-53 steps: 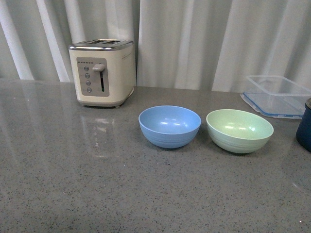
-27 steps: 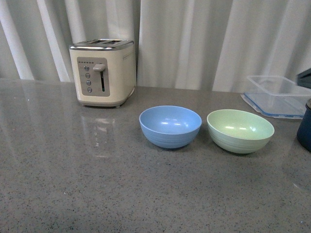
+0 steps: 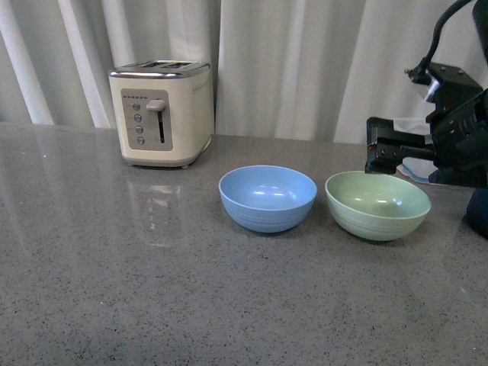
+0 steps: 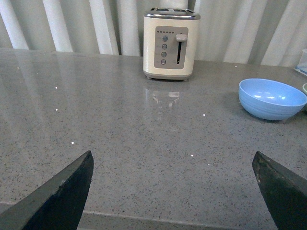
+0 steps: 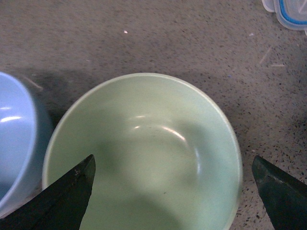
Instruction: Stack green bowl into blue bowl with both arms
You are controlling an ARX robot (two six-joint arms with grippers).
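I expect the green bowl [image 5: 144, 158] to settle tilted with its far rim sticking up when I lower it in, because the blue bowl's side [image 4: 268, 109] curves inward.
The green bowl [image 3: 377, 204] sits upright on the grey counter, just right of the blue bowl [image 3: 267, 198]; they stand close together, apart. My right gripper [image 3: 379, 158] hangs open just above the green bowl's far rim. In the right wrist view the green bowl [image 5: 144, 153] fills the space below my open right gripper [image 5: 172, 191], with the blue bowl's edge [image 5: 17, 143] beside it. My left gripper [image 4: 172, 191] is open and empty, low over the counter's near edge; the blue bowl [image 4: 271, 98] lies far ahead of it. The left arm is out of the front view.
A cream toaster [image 3: 160, 114] stands at the back left, also in the left wrist view [image 4: 171, 43]. A dark navy pot [image 3: 479, 212] sits at the right edge. A clear lidded container [image 3: 412, 169] lies behind the right arm; its corner shows in the right wrist view [image 5: 290, 12].
My right arm has come into the front view from the right and now hangs over the green bowl. Both bowls are where they were.
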